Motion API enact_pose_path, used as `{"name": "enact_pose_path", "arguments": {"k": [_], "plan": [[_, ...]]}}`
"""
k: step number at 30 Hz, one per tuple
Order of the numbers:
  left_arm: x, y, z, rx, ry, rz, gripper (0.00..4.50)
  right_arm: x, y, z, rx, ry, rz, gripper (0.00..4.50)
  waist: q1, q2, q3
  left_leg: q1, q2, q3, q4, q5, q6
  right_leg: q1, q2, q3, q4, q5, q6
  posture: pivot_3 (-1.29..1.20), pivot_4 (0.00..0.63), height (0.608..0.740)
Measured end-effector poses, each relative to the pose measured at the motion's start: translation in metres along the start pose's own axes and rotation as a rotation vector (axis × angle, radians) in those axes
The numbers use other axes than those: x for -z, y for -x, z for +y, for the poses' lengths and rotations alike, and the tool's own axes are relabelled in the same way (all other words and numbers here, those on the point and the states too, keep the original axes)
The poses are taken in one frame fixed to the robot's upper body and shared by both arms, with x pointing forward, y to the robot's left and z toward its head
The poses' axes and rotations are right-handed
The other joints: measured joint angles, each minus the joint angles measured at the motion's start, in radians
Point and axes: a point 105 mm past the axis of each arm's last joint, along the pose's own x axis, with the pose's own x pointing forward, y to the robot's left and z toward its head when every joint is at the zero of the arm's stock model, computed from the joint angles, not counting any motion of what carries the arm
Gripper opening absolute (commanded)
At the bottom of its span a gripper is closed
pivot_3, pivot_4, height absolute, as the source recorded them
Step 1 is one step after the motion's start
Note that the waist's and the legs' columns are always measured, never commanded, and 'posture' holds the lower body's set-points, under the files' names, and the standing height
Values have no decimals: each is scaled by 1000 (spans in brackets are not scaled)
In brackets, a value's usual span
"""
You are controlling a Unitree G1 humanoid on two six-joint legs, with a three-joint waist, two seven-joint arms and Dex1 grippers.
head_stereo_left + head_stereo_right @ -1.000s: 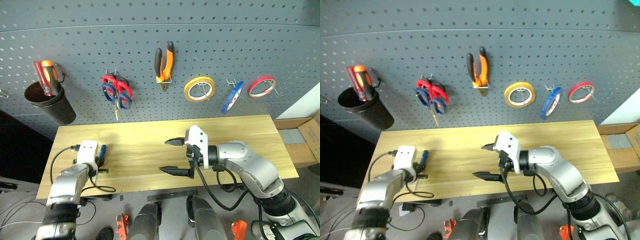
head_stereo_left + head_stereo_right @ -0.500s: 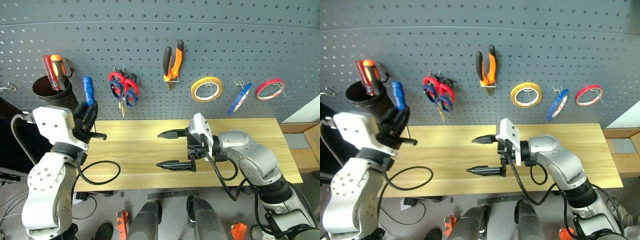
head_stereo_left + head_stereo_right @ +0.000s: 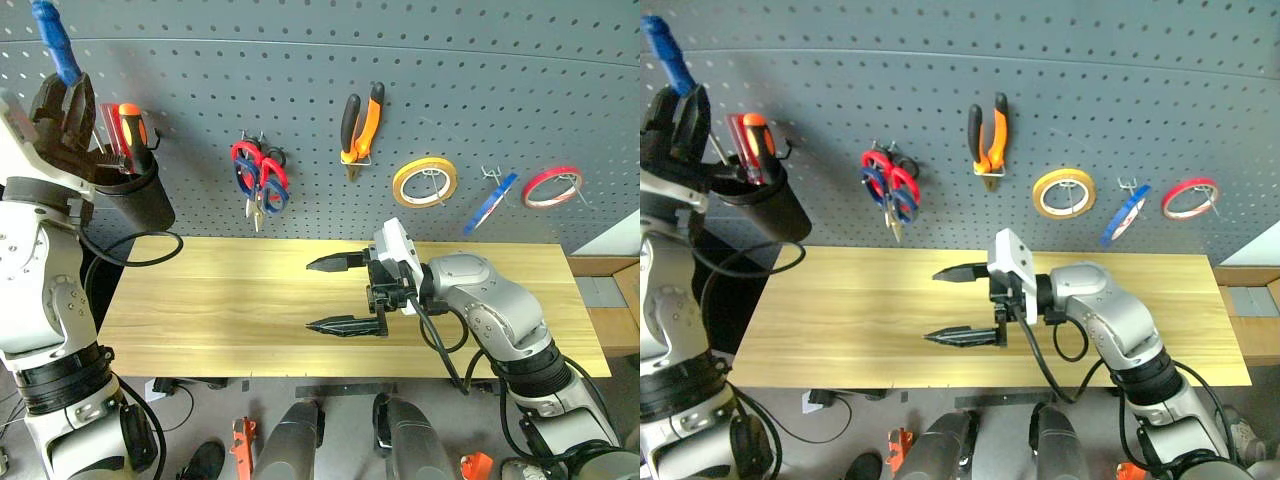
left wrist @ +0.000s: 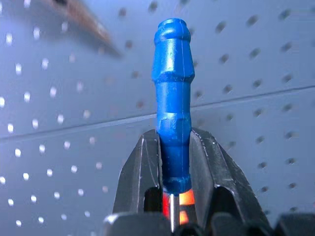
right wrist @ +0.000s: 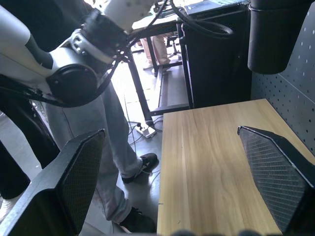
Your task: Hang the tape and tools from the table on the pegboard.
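Observation:
The blue-handled screwdriver's metal rod points down at the black cup's opening, so I should keep lowering it with my left gripper until its handle gets near the cup's rim.
My left gripper is shut on the blue-handled screwdriver, raised at the far left in front of the pegboard, just above a black cup. In the left wrist view the blue handle sticks out past the fingers. On the pegboard hang the dark-handled scissors beside red-handled ones, the orange-and-black pliers and the blue tape. My right gripper hangs open and empty over the middle of the table, pointing left.
The black cup holds a red and an orange screwdriver. A yellow tape ring and a red tape ring hang either side of the blue tape. Legs in grey trousers stand off the table's front edge. Cardboard boxes sit at the right.
My left gripper has lifted the blue screwdriver from the table's left end up to the pegboard above the black cup, handle now pointing up. The right gripper has barely moved.

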Motion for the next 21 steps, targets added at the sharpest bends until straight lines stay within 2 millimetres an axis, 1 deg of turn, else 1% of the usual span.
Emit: {"name": "enact_pose_path", "arguments": {"k": [2,3,6,8,10,14,16,21], "plan": [[13,0,4,-11,-4,22,439,-4,-3,-5,40,8,-23,4500,-2,0,0,0,0,0,0,0,0,0,0,-1,1,0,0,86,242,740],[19,1,6,-19,1,33,439,-9,-4,-10,78,15,-47,4500,-3,0,0,0,0,0,0,0,0,0,0,-1,1,0,0,80,244,740],[34,2,6,-24,-3,54,439,-34,-6,-27,174,56,-133,4500,-8,0,0,0,0,0,0,0,0,-1,0,0,1,0,0,72,244,740],[39,2,5,-23,1,60,439,-46,-4,-32,208,78,-167,4500,-12,-1,0,0,0,-1,0,0,0,-1,-1,-1,1,0,0,67,241,740],[40,4,6,-25,-3,58,439,-53,-3,-37,238,83,-193,4500,-14,-1,0,-1,0,0,0,0,0,-1,-1,-2,1,0,0,71,235,740],[43,8,7,-25,-13,62,439,-71,-5,-41,270,105,-245,4500,-27,0,0,0,0,0,0,0,0,-2,-1,-1,2,0,0,73,227,740],[46,10,7,-27,-13,73,439,-74,-5,-41,279,114,-255,4500,-27,-1,-1,0,0,1,0,0,0,-2,-1,-1,2,0,0,75,224,740],[50,17,8,-36,9,101,439,-74,-4,-43,290,113,-254,4500,-28,-1,-2,0,0,2,0,0,0,-2,-1,-1,3,0,0,75,224,740]]}}
